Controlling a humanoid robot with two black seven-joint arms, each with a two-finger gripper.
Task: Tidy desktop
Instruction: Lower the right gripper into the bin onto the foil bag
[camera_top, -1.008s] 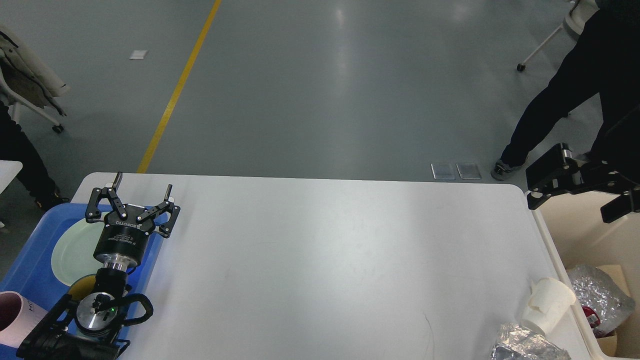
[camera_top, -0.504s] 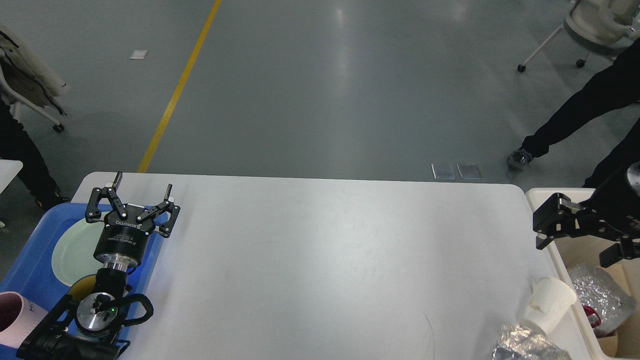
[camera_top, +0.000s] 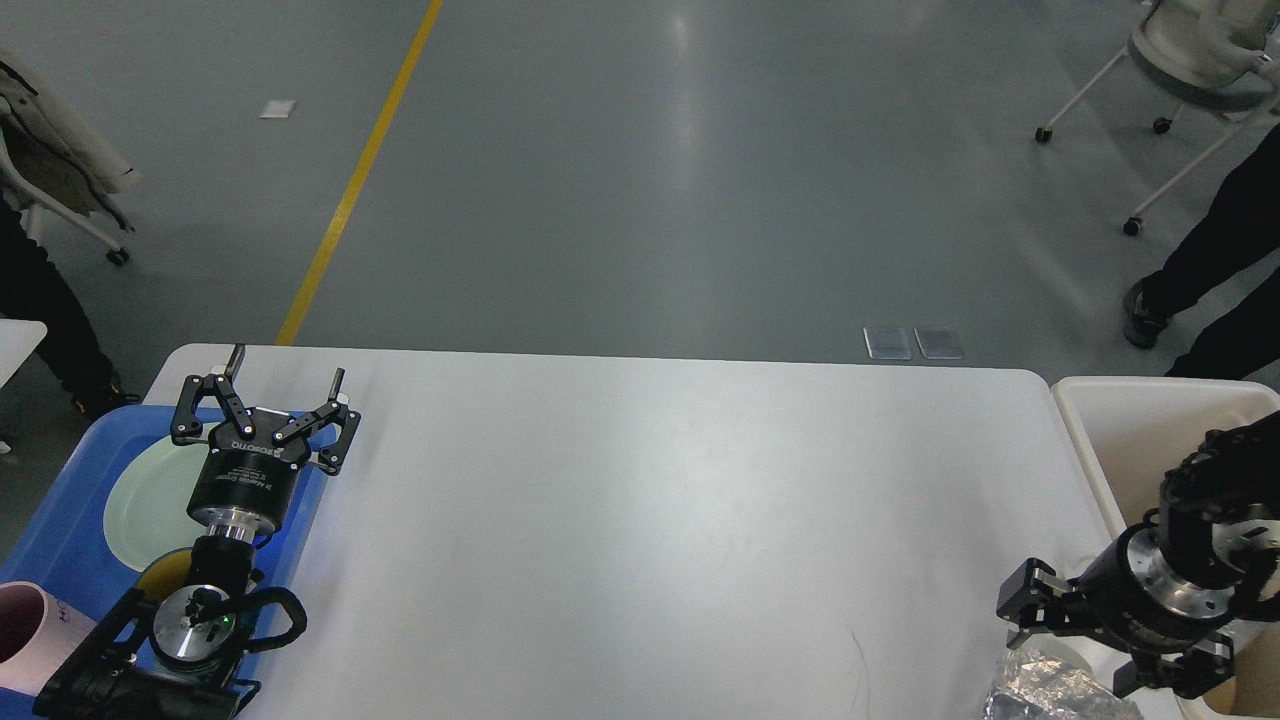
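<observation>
The thin side of the silver foil bag (camera_top: 1041, 674) lies in slack crinkles (camera_top: 1062, 695), so the bag should hang down long and loose when the robot lifts it by its top.
The white desktop (camera_top: 650, 500) fills the lower half of the head view. My left gripper (camera_top: 288, 365) hovers at its left edge, over the rim of a blue tray (camera_top: 60, 530); it is open with nothing between its fingers. My right gripper (camera_top: 1085, 645) hangs low over the desktop's near right corner, its fingers spread apart. Crumpled silver foil (camera_top: 1050, 695) lies just below it. The right gripper covers whatever else lies on that corner.
The blue tray holds a pale green plate (camera_top: 140, 500) and a pink cup (camera_top: 25, 630). A cream bin (camera_top: 1150, 420) stands against the desktop's right edge. A person's legs (camera_top: 1200, 270) and a wheeled chair (camera_top: 1190, 60) are on the floor at the far right.
My right arm came down from above the bin's far corner to the desktop's near right corner, now covering the white paper cup. The person stepped away right. The left arm stayed still.
</observation>
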